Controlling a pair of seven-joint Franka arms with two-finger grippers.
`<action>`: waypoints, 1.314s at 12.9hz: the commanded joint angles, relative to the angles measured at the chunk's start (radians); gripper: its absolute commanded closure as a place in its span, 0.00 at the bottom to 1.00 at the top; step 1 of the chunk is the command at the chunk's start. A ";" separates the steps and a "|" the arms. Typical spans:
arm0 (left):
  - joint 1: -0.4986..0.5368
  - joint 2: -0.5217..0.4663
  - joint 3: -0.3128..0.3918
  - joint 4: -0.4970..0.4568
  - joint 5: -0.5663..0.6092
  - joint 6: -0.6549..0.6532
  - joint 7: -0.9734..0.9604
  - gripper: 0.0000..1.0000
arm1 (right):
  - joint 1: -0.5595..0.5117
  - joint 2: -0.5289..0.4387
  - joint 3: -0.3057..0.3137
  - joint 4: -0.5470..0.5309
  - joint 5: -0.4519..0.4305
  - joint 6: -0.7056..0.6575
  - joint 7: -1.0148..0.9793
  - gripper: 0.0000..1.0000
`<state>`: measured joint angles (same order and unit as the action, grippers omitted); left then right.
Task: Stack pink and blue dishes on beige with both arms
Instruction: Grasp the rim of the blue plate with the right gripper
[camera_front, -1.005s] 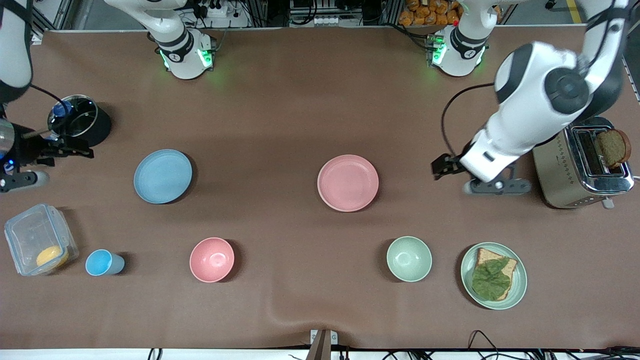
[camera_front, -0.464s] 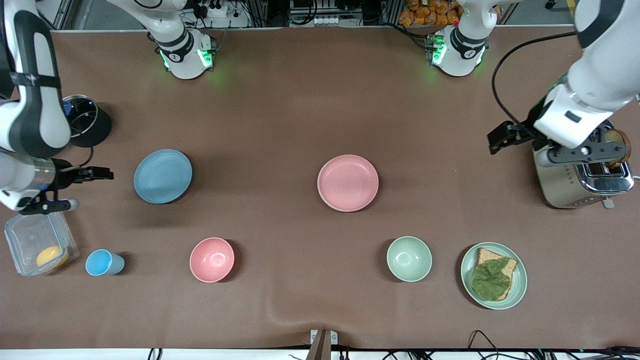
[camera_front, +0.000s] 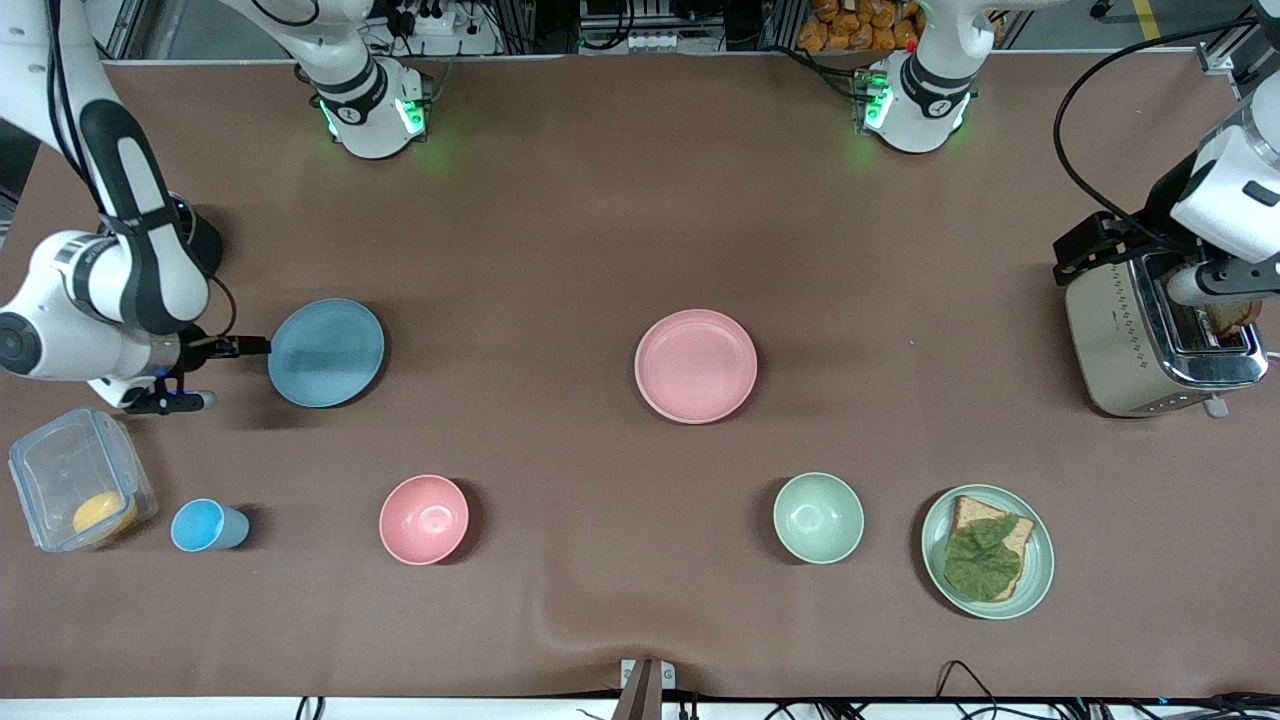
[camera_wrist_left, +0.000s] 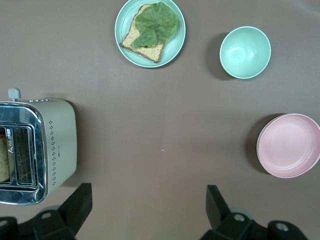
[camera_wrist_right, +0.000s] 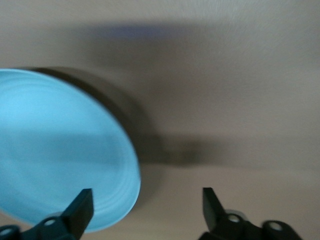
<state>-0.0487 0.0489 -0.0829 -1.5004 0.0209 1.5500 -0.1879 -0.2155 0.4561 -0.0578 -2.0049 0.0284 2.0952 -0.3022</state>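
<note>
My right gripper still needs to grasp the rim of the blue dish (camera_front: 326, 353) before it can lower it onto the pink plate (camera_front: 696, 366). The blue dish should then hide the pink plate, because their round rims look equally wide.
The light blue dish (camera_front: 326, 352) lies toward the right arm's end of the table; the pink dish (camera_front: 696, 365) lies mid-table. The beige plate is out of view. My right gripper (camera_front: 215, 373) hangs low beside the blue dish's rim, open. In the right wrist view the blue dish (camera_wrist_right: 60, 150) has its edge between the spread fingers of the right gripper (camera_wrist_right: 147, 196), nothing gripped. My left gripper (camera_front: 1150, 268) is open, up over the toaster. The left wrist view shows the left gripper (camera_wrist_left: 148, 194) with nothing between its fingers and the pink dish (camera_wrist_left: 290, 145) off to one side.
A toaster (camera_front: 1160, 330) with bread stands at the left arm's end. Nearer the front camera stand a green plate with toast (camera_front: 1040, 570), a green bowl (camera_front: 818, 517), a pink bowl (camera_front: 424, 518), a blue cup (camera_front: 205, 525) and a clear lidded box (camera_front: 75, 470).
My right gripper has swung from beside the dark pot down to the blue dish's rim. My left gripper has drawn away from the pink dish and now hangs over the toaster.
</note>
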 joint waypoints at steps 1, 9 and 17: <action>-0.016 -0.014 0.012 -0.003 0.002 -0.015 0.013 0.00 | -0.027 0.050 0.018 0.014 0.108 -0.001 -0.023 0.26; -0.008 -0.014 0.012 -0.005 0.001 -0.016 0.028 0.00 | -0.042 0.085 0.018 0.051 0.143 -0.024 -0.038 1.00; 0.000 -0.029 0.014 -0.006 0.001 -0.022 0.050 0.00 | 0.014 0.082 0.036 0.164 0.442 -0.265 -0.023 1.00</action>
<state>-0.0503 0.0374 -0.0724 -1.5005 0.0209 1.5432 -0.1601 -0.2126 0.5306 -0.0247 -1.8646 0.3946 1.8627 -0.3299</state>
